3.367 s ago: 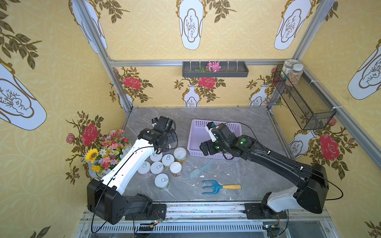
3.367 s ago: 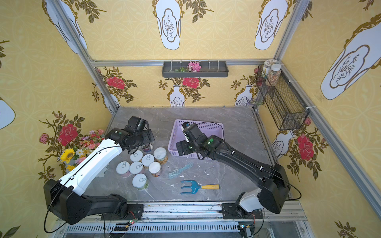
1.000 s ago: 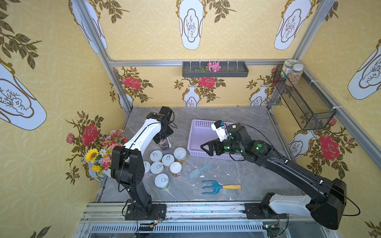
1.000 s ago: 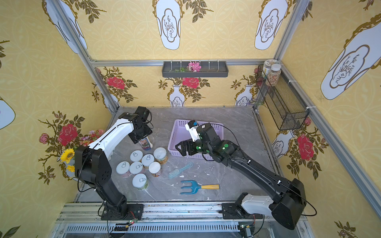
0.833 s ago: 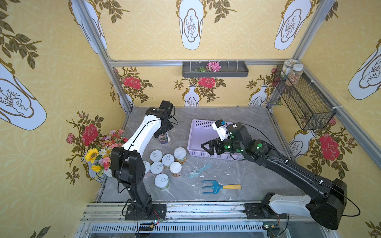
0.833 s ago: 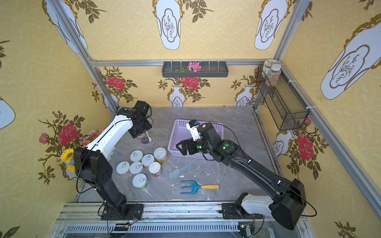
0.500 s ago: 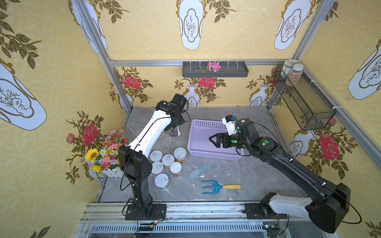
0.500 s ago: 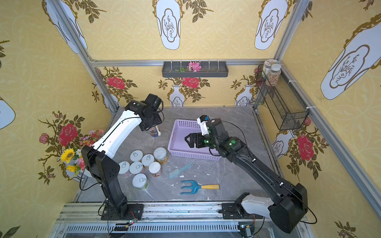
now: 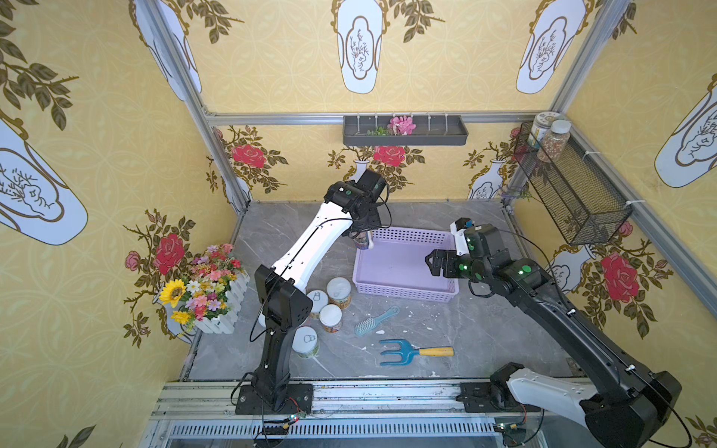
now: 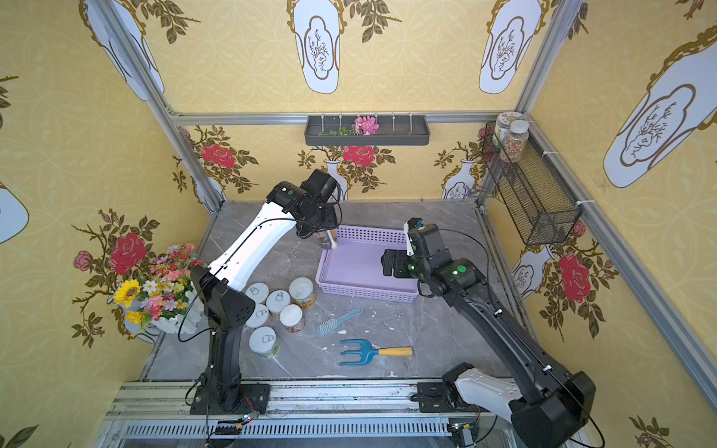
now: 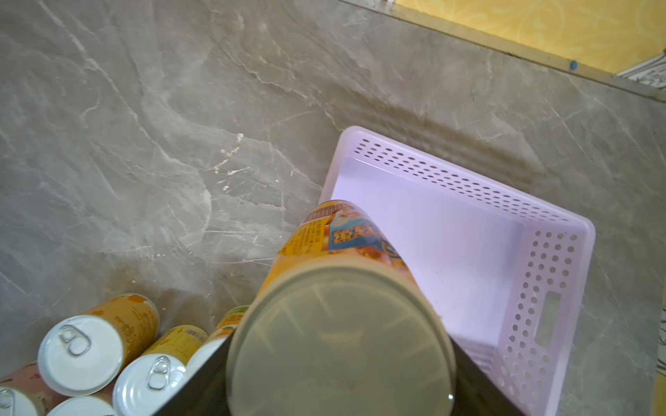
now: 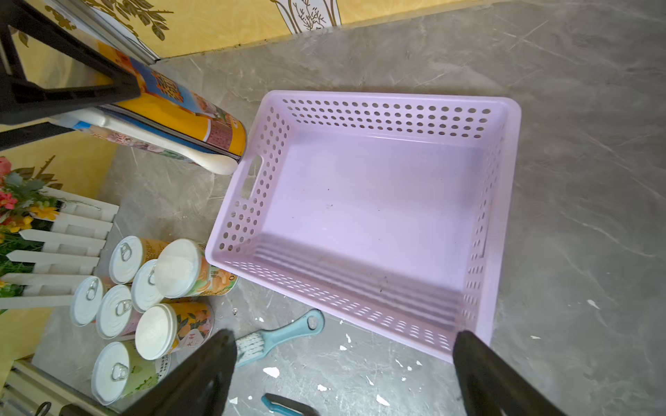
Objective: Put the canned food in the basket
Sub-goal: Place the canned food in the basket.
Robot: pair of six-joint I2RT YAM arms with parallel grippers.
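Note:
The tall can (image 10: pixel 323 239) is hanging with its base down by the basket's empty far corner (image 10: pixel 343 243), so the robot's left gripper should go on bringing it in and down until it stands there.
My left gripper (image 9: pixel 362 236) is shut on a tall can of the canned food (image 9: pixel 363 242) with an orange and blue label. It hangs tilted just above the far left corner of the lilac basket (image 9: pixel 403 296), as the right wrist view shows (image 12: pixel 180 119). Nothing lies inside the basket (image 12: pixel 360 201). Several more cans (image 10: pixel 302 289) stand upright in a cluster on the table left of the basket's near corner. My right gripper (image 9: pixel 432 263) hovers open above the basket's right side, holding nothing; its black fingers (image 12: pixel 216 356) frame the basket's near wall.
A light blue brush (image 9: pixel 374 320) and a blue hand rake with a yellow handle (image 9: pixel 411 352) lie in front of the basket. A flower box (image 9: pixel 205 294) stands at the left wall. A black wire basket with jars (image 9: pixel 570 186) hangs on the right wall, and a grey trough (image 9: pixel 403 132) on the back wall.
My left arm lifted the tall can from the cluster and carried it back and right to the basket's far left corner. My right gripper moved back and to the right over the basket, still open.

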